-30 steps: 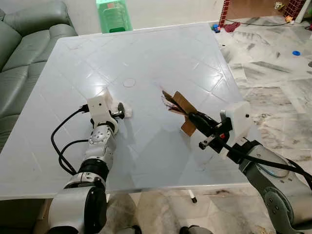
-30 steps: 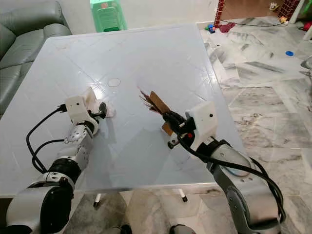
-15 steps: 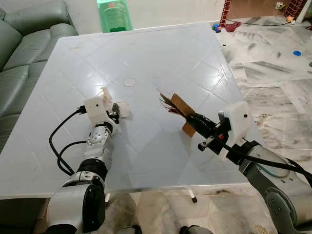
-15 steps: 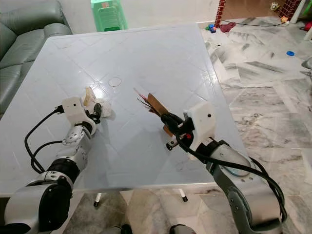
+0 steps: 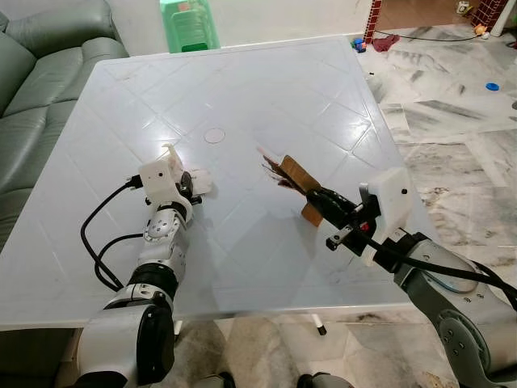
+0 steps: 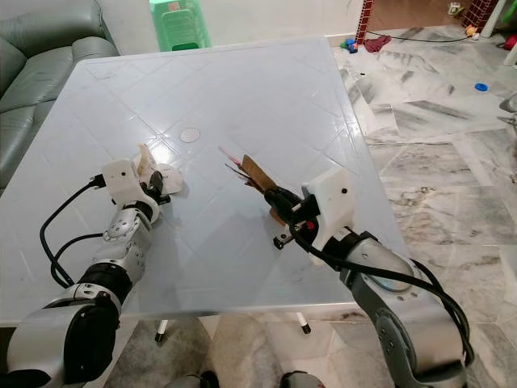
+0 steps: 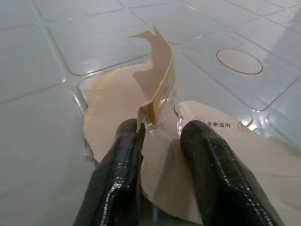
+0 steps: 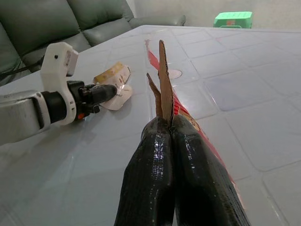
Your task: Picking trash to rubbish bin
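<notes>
The torn flap [image 7: 162,63] is standing up stiffly, so I expect the paper scrap [image 7: 113,101] to come up in one piece and stay spread rather than droop when I lift it.
A torn beige-and-white paper scrap [image 7: 117,94] lies on the white table [image 5: 266,89], one flap standing up. My left gripper [image 7: 157,129] is open, low over the table near my left side. Its fingers straddle the scrap's near edge, and the flap leans against one finger [image 7: 120,160]. In the eye views the scrap [image 5: 202,181] sits just past that gripper [image 5: 191,187]. My right gripper [image 8: 167,126] is shut on a brown cardboard piece [image 5: 296,171] with a red wrapper stuck to it. It holds the piece a little above the table's right half.
A grey sofa [image 5: 32,56] runs along the table's left side. A green plastic stool [image 5: 190,24] stands beyond the far edge. Marble floor [image 5: 452,129] with small scattered items lies to the right. A round mark [image 5: 214,136] sits mid-table. Black cables [image 5: 101,242] loop beside my left arm.
The paper scrap's flap has come up beside my left gripper, which has drawn back a little to the left. My right gripper has shifted slightly left with the cardboard.
</notes>
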Motion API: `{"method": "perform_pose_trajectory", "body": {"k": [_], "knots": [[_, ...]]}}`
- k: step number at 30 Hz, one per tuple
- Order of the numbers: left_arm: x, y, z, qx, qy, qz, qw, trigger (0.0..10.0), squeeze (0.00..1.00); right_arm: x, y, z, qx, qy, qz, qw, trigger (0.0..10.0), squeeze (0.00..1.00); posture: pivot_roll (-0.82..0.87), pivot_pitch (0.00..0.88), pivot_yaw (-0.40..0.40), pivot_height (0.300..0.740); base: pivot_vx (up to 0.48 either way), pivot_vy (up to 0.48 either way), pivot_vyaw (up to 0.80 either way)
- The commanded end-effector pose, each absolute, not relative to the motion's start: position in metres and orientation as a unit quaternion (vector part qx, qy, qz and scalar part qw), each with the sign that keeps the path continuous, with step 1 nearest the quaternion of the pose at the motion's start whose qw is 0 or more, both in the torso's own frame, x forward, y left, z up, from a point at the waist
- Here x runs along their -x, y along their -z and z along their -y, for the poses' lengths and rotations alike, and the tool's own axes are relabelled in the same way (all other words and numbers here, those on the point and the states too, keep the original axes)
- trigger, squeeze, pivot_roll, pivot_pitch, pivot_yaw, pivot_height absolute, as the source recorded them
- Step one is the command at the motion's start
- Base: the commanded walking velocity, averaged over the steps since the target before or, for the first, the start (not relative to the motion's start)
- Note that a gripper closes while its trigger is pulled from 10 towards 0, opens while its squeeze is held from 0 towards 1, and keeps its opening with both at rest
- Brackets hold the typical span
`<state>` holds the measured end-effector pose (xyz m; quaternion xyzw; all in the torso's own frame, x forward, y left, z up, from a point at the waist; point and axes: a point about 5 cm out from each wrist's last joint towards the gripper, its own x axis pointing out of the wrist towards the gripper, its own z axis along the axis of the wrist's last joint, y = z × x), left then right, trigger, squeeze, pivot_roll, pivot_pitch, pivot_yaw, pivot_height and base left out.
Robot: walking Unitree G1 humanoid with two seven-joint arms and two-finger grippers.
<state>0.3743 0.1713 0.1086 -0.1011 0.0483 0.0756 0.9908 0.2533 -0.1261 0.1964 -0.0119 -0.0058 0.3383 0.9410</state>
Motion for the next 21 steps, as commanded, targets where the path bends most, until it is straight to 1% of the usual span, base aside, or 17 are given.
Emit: {"method": "perform_pose_trajectory", "body": {"k": [1,8,14,19,21], "knots": [[-0.369,-0.103,-0.180,0.086,-0.089,-0.048,0.991,0.0,0.00,-0.253,-0.197,0.124,0.009,-0.346,0.006,0.938,0.0,0.00,-0.26,0.168,0.055,0.740,0.000,0.000,0.00],[-0.353,-0.090,-0.197,0.074,-0.109,-0.039,0.990,0.0,0.00,-0.255,-0.196,0.122,0.008,-0.350,0.005,0.937,0.0,0.00,-0.23,0.166,0.050,0.740,0.000,0.000,0.00],[-0.339,-0.088,-0.209,0.057,-0.118,-0.021,0.991,0.0,0.00,-0.257,-0.196,0.121,0.008,-0.353,0.006,0.936,0.0,0.00,-0.21,0.163,0.049,0.740,0.000,0.000,0.00],[-0.320,-0.093,-0.209,0.040,-0.116,0.006,0.992,0.0,0.00,-0.259,-0.194,0.121,0.006,-0.354,0.006,0.935,0.0,0.00,-0.18,0.159,0.048,0.740,0.000,0.000,0.00],[-0.311,-0.099,-0.203,0.023,-0.106,0.027,0.994,0.0,0.00,-0.260,-0.194,0.119,0.004,-0.356,0.007,0.934,0.0,0.00,-0.17,0.156,0.047,0.740,0.000,0.000,0.00]]}}
